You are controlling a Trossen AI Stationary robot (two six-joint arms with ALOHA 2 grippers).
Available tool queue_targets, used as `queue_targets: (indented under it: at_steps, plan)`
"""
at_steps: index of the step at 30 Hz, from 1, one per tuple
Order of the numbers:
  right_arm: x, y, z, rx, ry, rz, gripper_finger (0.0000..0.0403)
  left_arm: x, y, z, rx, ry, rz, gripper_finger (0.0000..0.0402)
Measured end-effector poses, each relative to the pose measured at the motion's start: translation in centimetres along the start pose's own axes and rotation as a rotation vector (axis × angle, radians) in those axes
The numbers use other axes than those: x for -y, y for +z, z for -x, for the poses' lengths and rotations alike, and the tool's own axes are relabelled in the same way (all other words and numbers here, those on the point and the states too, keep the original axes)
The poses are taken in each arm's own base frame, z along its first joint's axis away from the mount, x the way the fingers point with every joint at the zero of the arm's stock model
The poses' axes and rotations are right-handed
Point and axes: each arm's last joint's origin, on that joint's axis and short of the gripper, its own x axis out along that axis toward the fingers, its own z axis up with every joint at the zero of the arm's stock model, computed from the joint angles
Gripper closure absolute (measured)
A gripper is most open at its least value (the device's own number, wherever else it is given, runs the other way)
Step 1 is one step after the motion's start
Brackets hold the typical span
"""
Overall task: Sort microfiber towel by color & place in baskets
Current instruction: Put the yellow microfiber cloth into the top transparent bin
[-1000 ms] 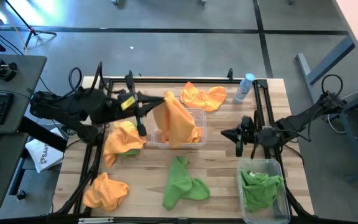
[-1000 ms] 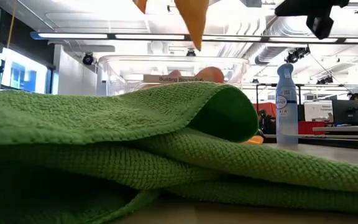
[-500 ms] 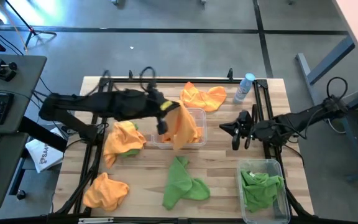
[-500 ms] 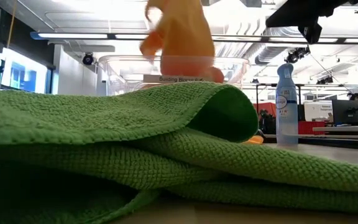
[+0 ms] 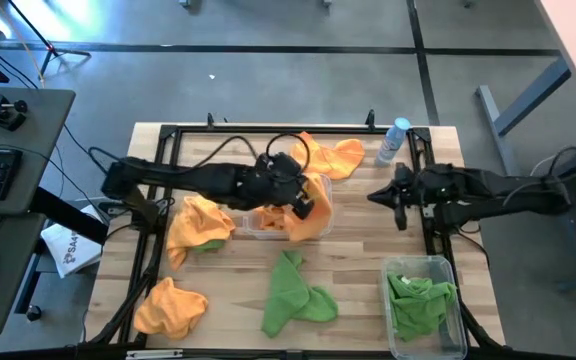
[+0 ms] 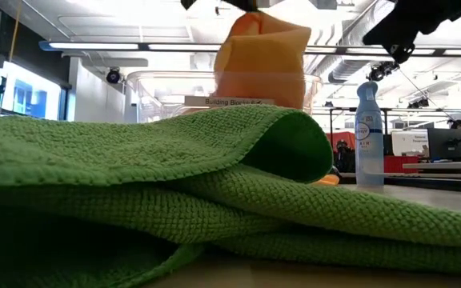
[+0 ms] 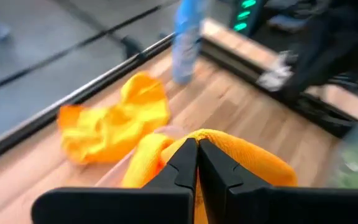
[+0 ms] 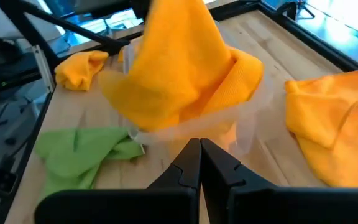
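Observation:
Next, I lower the orange towel's bunched upper part inside the middle basket before I open my left gripper. My shut left gripper holds it high above the middle basket's rim.
An orange microfiber towel hangs from my shut left gripper over the middle clear basket, its lower part inside. More orange towels lie on the table at the far side, at the left and at the near left. A green towel lies flat near the front. Another green towel sits in the right basket. My right gripper hovers shut and empty, right of the middle basket. My left gripper pinches a bunched upper part of the orange towel between its two shut fingers. The fingers slant down, coming from the table's left. The towel hangs below them, with its lower end sunk into the middle basket.
A clear spray bottle with a blue cap stands at the far right. Dark frame rails run along the table's edges. Bare wood lies between the two baskets.
My left gripper has moved toward the table's right and down, rolling as it went, and has carried the orange towel from above the middle basket into it, where the cloth now bunches. My right arm has swung toward the far edge, still shut.

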Motion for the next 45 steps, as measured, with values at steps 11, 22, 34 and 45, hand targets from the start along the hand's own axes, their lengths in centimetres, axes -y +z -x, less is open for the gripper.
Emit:
queue_targets:
  at_steps: [11, 22, 34, 45]
  plan:
    - [1.2, -1.2, 2.2, -0.078, 0.079, 0.052, 0.0403, 0.0, -2.8, -1.9, -0.398, 0.405, 0.261, 0.0401]
    - [0.9, -1.3, 1.4, -0.140, 0.209, 0.112, 0.0403, -0.4, -3.7, -2.7, -0.432, 0.509, 0.459, 0.0401]
    - [0.8, -1.3, 1.2, -0.153, 0.229, 0.117, 0.0403, 1.2, -5.1, -7.8, -0.470, 0.427, 0.582, 0.0401]
    - [0.8, -1.3, 1.2, -0.153, 0.228, 0.117, 0.0403, 1.6, -10.6, -14.4, -0.715, 0.550, 0.636, 0.0401]
